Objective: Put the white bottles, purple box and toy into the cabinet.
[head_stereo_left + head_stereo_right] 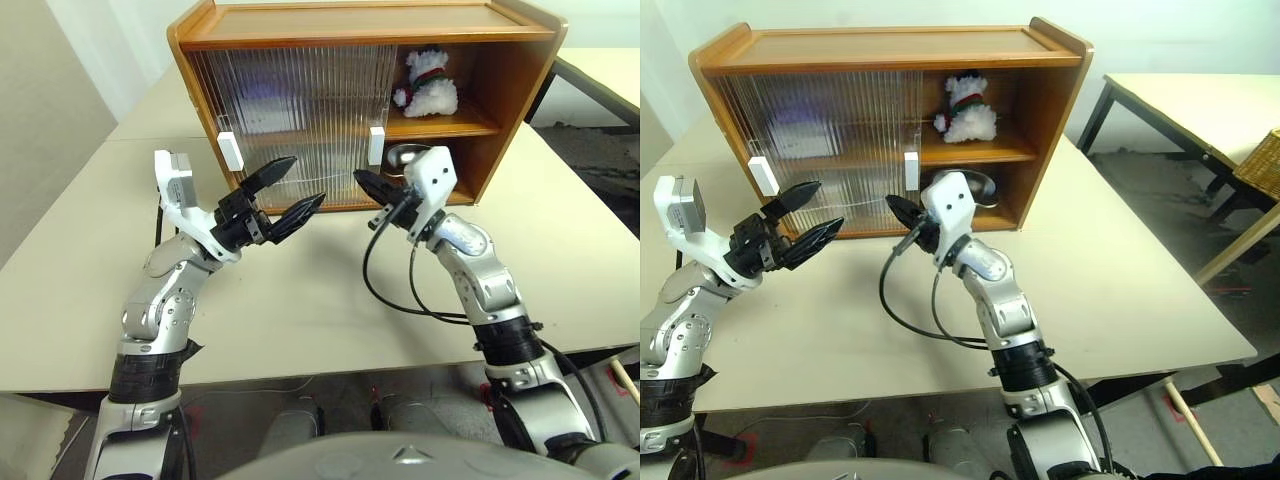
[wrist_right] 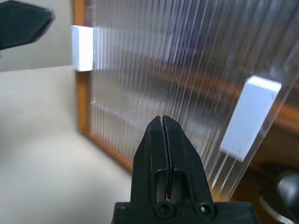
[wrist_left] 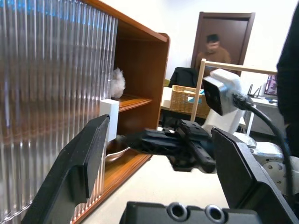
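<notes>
My closed right gripper is past the door's white handle (image 1: 376,146) beside the toy's open shelf, so next I push the handle across the shelf's opening (image 1: 440,128) to shut the ribbed door.
The wooden cabinet (image 1: 350,25) stands at the back of the table, its ribbed sliding doors drawn across the left side and the right side open. The toy (image 1: 428,85) sits on the open upper shelf. A purple shape (image 1: 795,135), likely the purple box, shows dimly behind the ribbed door. The white bottles are hidden. My left gripper (image 1: 305,180) is open, held in the air before the lower left door. My right gripper (image 1: 358,177) is shut on nothing, its tip just in front of the right white handle (image 1: 377,145).
A steel bowl (image 1: 400,155) lies on the open lower shelf behind my right gripper. A second white handle (image 1: 229,150) sits on the left door. A neighbouring table with a wicker basket (image 1: 1260,160) stands to the right. A person (image 3: 215,49) is in the background.
</notes>
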